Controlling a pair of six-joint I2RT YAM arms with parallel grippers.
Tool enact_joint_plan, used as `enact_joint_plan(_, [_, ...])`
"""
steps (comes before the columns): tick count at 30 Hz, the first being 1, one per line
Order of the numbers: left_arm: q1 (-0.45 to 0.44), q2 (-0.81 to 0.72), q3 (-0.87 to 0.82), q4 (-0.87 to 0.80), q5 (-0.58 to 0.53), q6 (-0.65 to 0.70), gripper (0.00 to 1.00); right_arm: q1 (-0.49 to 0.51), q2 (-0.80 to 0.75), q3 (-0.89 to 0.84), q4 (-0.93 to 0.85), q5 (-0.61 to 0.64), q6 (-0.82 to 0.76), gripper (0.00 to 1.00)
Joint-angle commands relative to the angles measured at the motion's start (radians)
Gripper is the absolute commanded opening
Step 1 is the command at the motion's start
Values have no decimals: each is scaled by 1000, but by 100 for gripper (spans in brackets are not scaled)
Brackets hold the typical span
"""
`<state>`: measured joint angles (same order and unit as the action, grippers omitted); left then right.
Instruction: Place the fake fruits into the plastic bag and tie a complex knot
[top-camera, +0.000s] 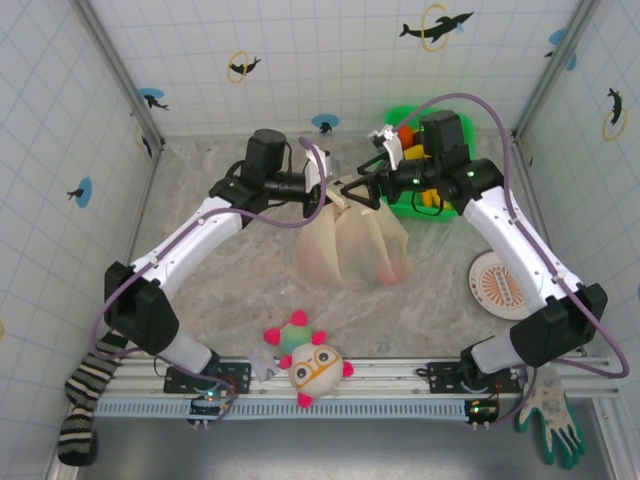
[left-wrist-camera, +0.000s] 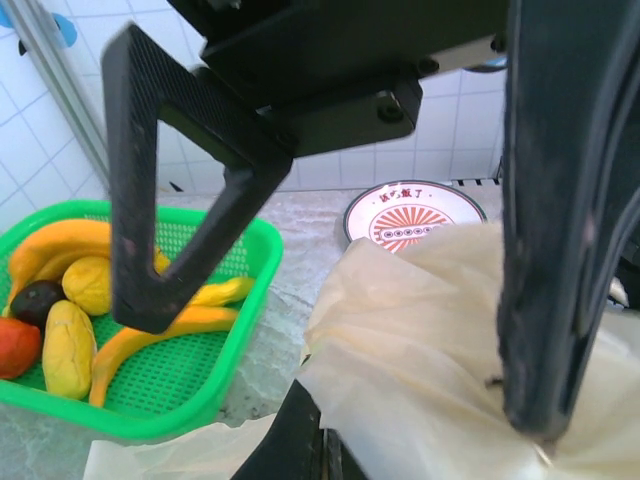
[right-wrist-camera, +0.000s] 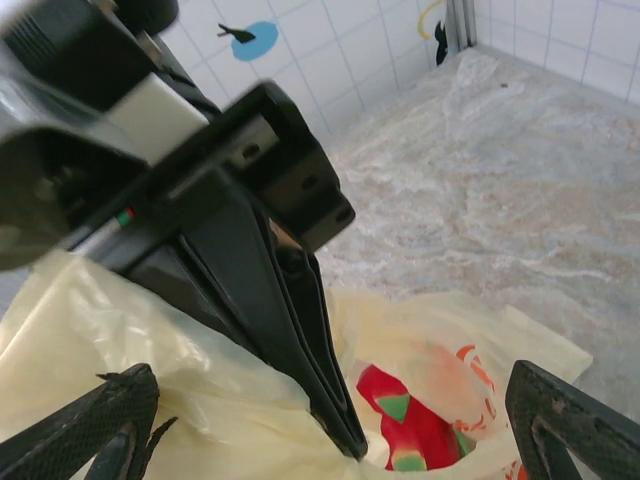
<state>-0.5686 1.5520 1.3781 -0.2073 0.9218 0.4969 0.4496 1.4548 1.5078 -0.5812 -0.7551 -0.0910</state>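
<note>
My right gripper should move back and pinch the film (right-wrist-camera: 265, 422) beside my left gripper's fingertips (right-wrist-camera: 356, 452) just after my left gripper opens, because those fingertips are now inside my right gripper's open fingers.
The pale-yellow plastic bag (top-camera: 345, 240) stands in the middle of the table, with a red fake fruit (right-wrist-camera: 410, 425) showing through its film. My left gripper (top-camera: 327, 195) is shut on the bag's bunched top, its fingers (left-wrist-camera: 300, 440) pinching the film (left-wrist-camera: 420, 350). My right gripper (top-camera: 358, 190) is open just right of it, and its wide jaws straddle the left gripper's shut fingers (right-wrist-camera: 290, 320). More fake fruits, yellow bananas (left-wrist-camera: 150, 340) among them, lie in the green basket (left-wrist-camera: 170, 415). The knot is out of view.
The green basket (top-camera: 400, 116) sits at the back right, behind the right arm. A round plate (top-camera: 495, 283) lies right of the bag. A white plush ball (top-camera: 315, 365) rests near the front rail. A striped sock (top-camera: 85, 395) and a glove (top-camera: 552, 420) hang at the front corners.
</note>
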Motion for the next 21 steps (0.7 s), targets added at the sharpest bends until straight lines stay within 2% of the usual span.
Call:
enact_joint_plan(1, [-3,-33,-6,17,3,15,0,6,-15,-23,-49,23,-40,92])
enact_joint_plan(16, [-15,-87,-74,90,-34,5,0,26,-4,-34,-86,13,-70,94])
enact_joint_plan(21, [-43,-143,-146,193,-149,34,0,-32,-79,-74,29,-63,11,95])
